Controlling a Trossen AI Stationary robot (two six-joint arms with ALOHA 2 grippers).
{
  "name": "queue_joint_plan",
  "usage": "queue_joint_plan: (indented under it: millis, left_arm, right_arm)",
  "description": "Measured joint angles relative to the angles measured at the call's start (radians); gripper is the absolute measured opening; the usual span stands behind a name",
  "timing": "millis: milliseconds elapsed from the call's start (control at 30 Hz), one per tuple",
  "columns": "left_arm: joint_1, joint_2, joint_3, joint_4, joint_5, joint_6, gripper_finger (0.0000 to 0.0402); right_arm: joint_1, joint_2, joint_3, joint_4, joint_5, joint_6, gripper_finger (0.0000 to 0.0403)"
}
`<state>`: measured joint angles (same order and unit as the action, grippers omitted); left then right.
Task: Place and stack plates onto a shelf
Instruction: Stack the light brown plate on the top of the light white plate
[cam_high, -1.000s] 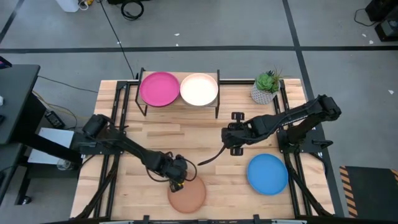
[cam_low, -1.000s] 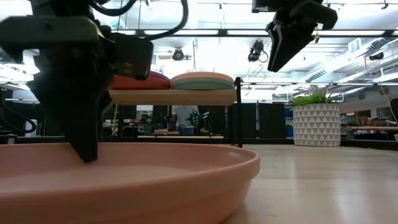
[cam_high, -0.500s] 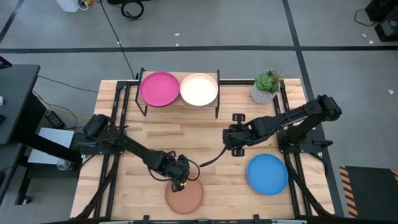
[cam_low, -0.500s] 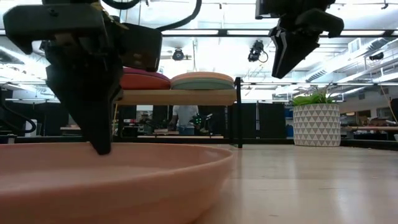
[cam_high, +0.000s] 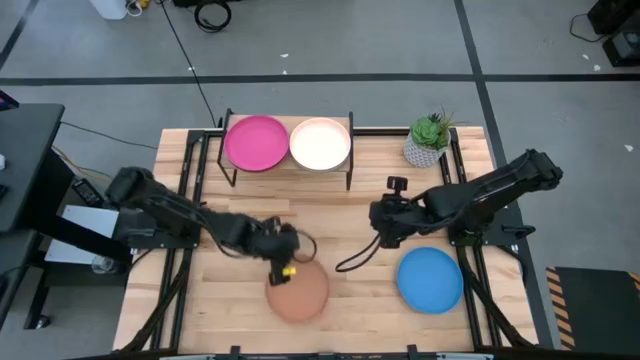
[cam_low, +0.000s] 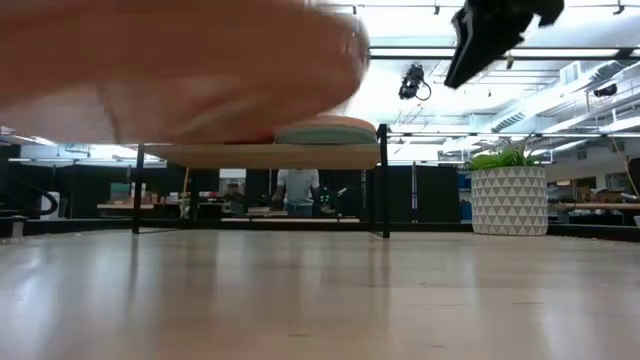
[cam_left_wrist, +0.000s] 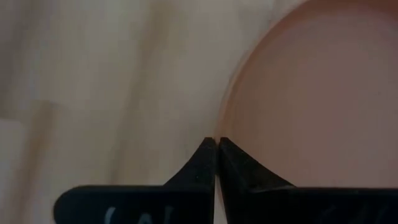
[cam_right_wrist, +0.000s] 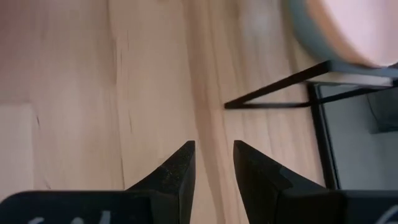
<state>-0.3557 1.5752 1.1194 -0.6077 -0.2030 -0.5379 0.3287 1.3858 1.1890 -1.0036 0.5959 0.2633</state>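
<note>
The terracotta plate (cam_high: 298, 294) is hanging face up by its rim, and the cream plate (cam_high: 320, 144) is lying uncovered, so my left gripper should go on carrying until the plates are lined up.
A terracotta plate (cam_high: 298, 290) hangs above the near middle of the table and fills the top left of the low view (cam_low: 180, 60). My left gripper (cam_high: 283, 258) is shut on its rim. A bright blue plate (cam_high: 431, 280) lies flat on the table at the near right. The shelf (cam_high: 290, 168) stands at the far edge on thin black legs, with a magenta plate (cam_high: 256, 143) and a cream plate (cam_high: 320, 144) lying on top. My right gripper (cam_high: 385, 222) hovers open right of centre, above bare wood, with nothing between its fingers (cam_right_wrist: 213, 165). My left gripper pinches the terracotta plate's rim (cam_left_wrist: 219, 132) on its far left side between the two fingers, one finger over the plate's inside and one outside. The plate is lifted clear of the table, its underside showing in the low view.
A potted plant (cam_high: 428, 142) stands at the far right, beside the shelf. Black rails run along both side edges of the table. A cable (cam_high: 352, 258) loops from my right arm above the wood. A person (cam_low: 297, 190) stands in the room beyond the shelf.
My left gripper has shut on the terracotta plate's rim and gone up and a little toward the far edge. The plate, which lay on the table, now hangs clear of it. My right gripper has drawn slightly toward the table's right edge.
</note>
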Motion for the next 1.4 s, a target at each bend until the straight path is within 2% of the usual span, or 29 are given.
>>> queue_joint_plan:
  millis: [133,267,500,567,700,833,1000,1100,1200,1300,1400]
  left_arm:
    - [0.103,-0.111,0.012,-0.014,-0.057,0.088,0.0009]
    - [0.256,-0.154,0.097,-0.03,-0.061,0.212,0.0009]
    - [0.533,-0.093,0.4,-0.226,-0.034,0.446,0.0009]
    - [0.617,-0.071,0.468,-0.221,-0.023,0.487,0.0011]
    - [0.773,-0.021,0.555,-0.215,0.036,0.534,0.0012]
    - [0.895,0.041,0.577,-0.15,0.12,0.55,0.0012]
    - [0.99,0.123,0.578,-0.106,0.201,0.579,0.0013]
    - [1.018,0.167,0.578,-0.11,0.215,0.59,0.0013]
    - [1.032,0.193,0.578,-0.112,0.274,0.635,0.0019]
    - [1.025,0.199,0.578,-0.106,0.306,0.665,0.0039]
    - [1.019,0.2,0.578,-0.101,0.305,0.689,0.008]
  right_arm:
    - [0.026,-0.042,0.0,0.033,0.017,0.032,0.0116]
    - [0.056,-0.06,0.0,0.065,0.035,0.056,0.0116]
    - [0.098,-0.063,0.0,0.117,0.058,0.06,0.0116]
    - [0.108,-0.062,0.0,0.122,0.069,0.06,0.0116]
    - [0.123,-0.062,0.0,0.137,0.095,0.058,0.0116]
    - [0.127,-0.062,0.0,0.155,0.099,0.054,0.0116]
    - [0.127,-0.062,0.0,0.16,0.098,0.055,0.0116]
    - [0.127,-0.062,0.0,0.16,0.097,0.063,0.0116]
    - [0.127,-0.062,0.0,0.16,0.095,0.077,0.0116]
    - [0.127,-0.062,0.0,0.161,0.095,0.078,0.0116]
    - [0.127,-0.062,0.0,0.163,0.094,0.083,0.0116]
